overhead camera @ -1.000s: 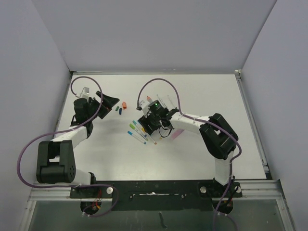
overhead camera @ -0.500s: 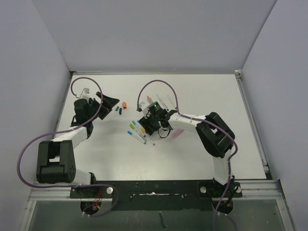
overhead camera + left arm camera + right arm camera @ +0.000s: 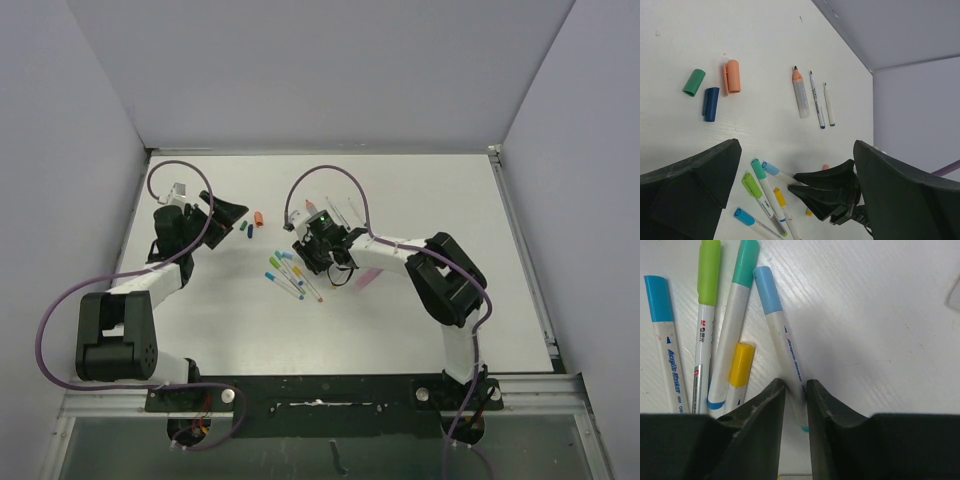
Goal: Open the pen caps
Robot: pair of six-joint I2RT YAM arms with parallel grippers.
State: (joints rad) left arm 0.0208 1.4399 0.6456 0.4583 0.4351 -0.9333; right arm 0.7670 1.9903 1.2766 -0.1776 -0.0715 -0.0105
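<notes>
My right gripper should stay closed, as the light-blue-capped pen's body [image 3: 796, 394] is already between its fingers, then lift the pen [image 3: 780, 332] for my left gripper to uncap.
Several capped white pens lie fanned mid-table [image 3: 285, 272]. The right wrist view shows their pen caps: blue [image 3: 657, 297], green [image 3: 709, 270], teal [image 3: 747, 257], light blue [image 3: 767, 290] and yellow [image 3: 741, 364]. My right gripper [image 3: 795, 385] is down on the table [image 3: 312, 262], shut on the barrel of the light-blue-capped pen [image 3: 790, 357]. My left gripper [image 3: 232, 212] hovers at the back left, open wide and empty [image 3: 795, 147]. Loose green [image 3: 693, 82], dark blue [image 3: 711, 104] and orange [image 3: 732, 76] caps lie below it.
Three uncapped pens [image 3: 815, 97] lie side by side behind the right gripper, also seen from above [image 3: 342, 212]. A small pink flat piece [image 3: 368, 277] lies under the right forearm. Grey walls close in the white table [image 3: 450, 200] at the back and sides.
The right gripper has shifted slightly left and back over the fanned pens. The left arm has not moved.
</notes>
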